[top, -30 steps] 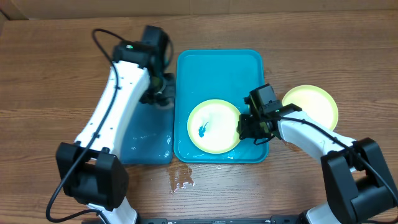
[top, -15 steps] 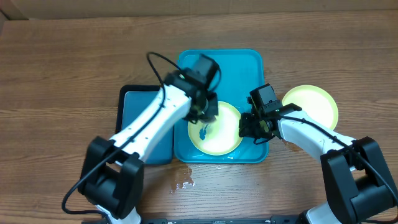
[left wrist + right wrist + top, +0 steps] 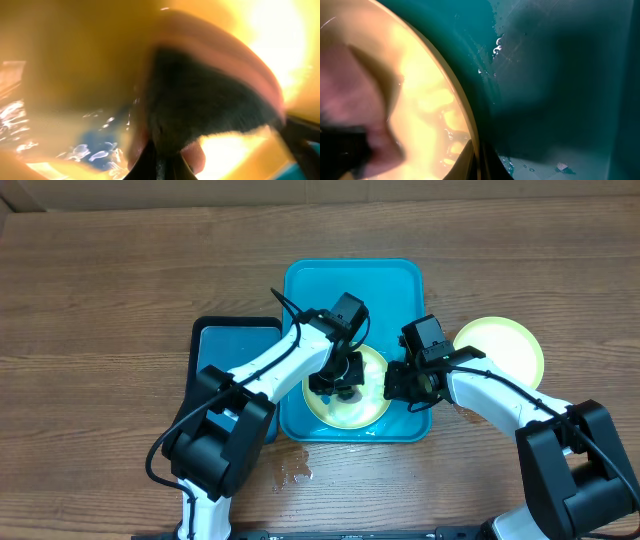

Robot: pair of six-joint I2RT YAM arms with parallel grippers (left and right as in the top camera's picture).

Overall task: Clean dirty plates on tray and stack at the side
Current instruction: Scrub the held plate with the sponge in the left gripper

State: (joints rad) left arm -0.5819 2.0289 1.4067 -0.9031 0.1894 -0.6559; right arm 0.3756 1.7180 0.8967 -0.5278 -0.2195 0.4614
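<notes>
A blue smear is on the wet plate next to the sponge, so the robot's left gripper should wipe back over that smear to the plate's rim near the smaller tray.
A yellow-green plate lies at the front of the teal tray. My left gripper is shut on a pink and dark sponge and presses it on that plate's middle; its jaws show in the left wrist view. A blue smear shows on the wet plate beside the sponge. My right gripper is shut on the plate's right rim, seen close in the right wrist view. A second plate lies on the table right of the tray. A third plate is not visible.
A smaller black-rimmed blue-grey tray lies left of the teal tray, partly under my left arm. A small puddle of water is on the wooden table in front of the trays. The teal tray floor is wet.
My left arm swung right from the blue-grey tray over the teal tray and lowered the sponge onto the plate, covering the smear from above. The right gripper stayed on the rim.
</notes>
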